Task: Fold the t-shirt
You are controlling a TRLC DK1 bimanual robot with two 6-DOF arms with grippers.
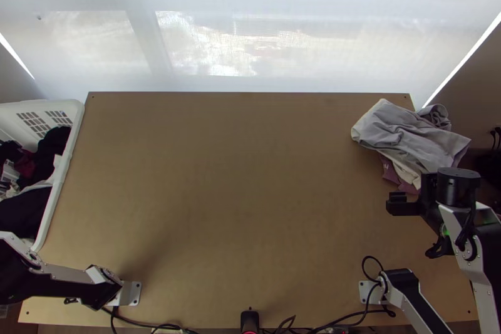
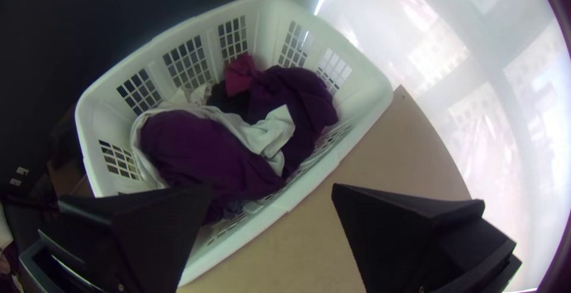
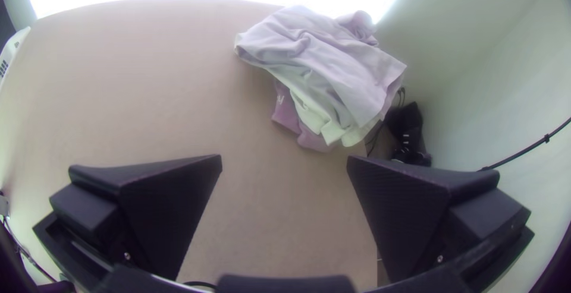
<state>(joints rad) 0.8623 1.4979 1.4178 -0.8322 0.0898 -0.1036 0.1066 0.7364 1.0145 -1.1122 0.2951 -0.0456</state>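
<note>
My gripper will lift the dark purple cloth, which should come free and leave the white cloth behind, because the white edge sticks out from underneath.
A pile of bunched clothes lies at the table's far right corner, with a light grey cloth on top; cream and mauve cloth sticks out beneath it. My right gripper is on the near side of this pile, apart from it. The right wrist view shows the grey cloth beyond my right gripper, whose fingers stand wide apart with nothing between them. My left gripper is open and empty, facing a basket of dark purple, white and magenta clothes. Which garment is the t-shirt, I cannot tell.
The white laundry basket stands along the left edge of the table. Black cables run along the near edge between the arm bases. A pale, bright screen rises behind the far edge.
</note>
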